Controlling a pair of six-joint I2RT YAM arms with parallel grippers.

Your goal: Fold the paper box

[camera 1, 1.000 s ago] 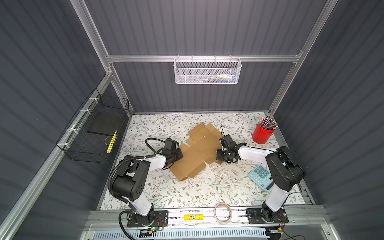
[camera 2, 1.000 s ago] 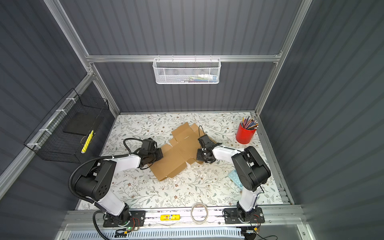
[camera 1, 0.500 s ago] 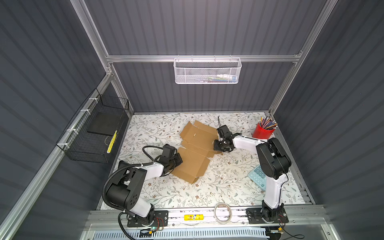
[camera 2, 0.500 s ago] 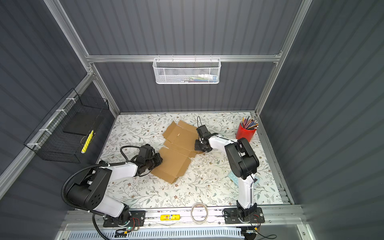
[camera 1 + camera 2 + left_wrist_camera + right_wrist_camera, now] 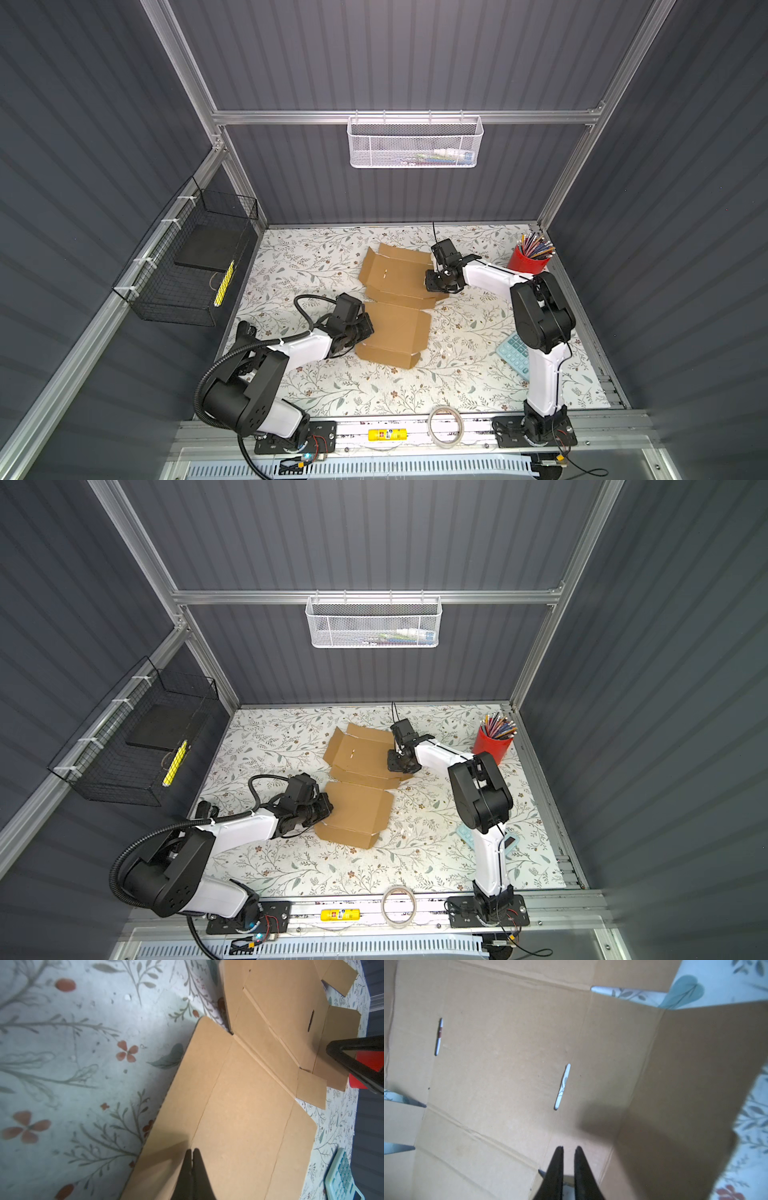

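Note:
The paper box (image 5: 393, 329) is crooked to the front rail. I should grip the far panel's side flap (image 5: 367, 266) with my left gripper and turn the box square before folding.
The paper box (image 5: 395, 328) (image 5: 357, 808) is a flat brown cardboard sheet with flaps, lying mid-table in both top views. My left gripper (image 5: 369, 328) (image 5: 328, 808) is at the left edge of its near panel. In the left wrist view its jaws (image 5: 192, 1150) are shut, tips over the cardboard (image 5: 239, 1105), nothing between them. My right gripper (image 5: 432, 284) (image 5: 392, 764) is at the right edge of the far panel. In the right wrist view it (image 5: 568, 1148) stands slightly open above the sheet (image 5: 508, 1053), beside a raised flap (image 5: 685, 1084).
A red cup of pencils (image 5: 530, 259) stands at the back right. A teal calculator (image 5: 515, 353) lies by the right arm's base. A tape roll (image 5: 445, 426) sits on the front rail. A black wire basket (image 5: 187, 266) hangs on the left wall.
The sheet has turned and slid, so it now lies squarer to the table. The left gripper came nearer the front, the right went farther back. The right jaws have parted a little.

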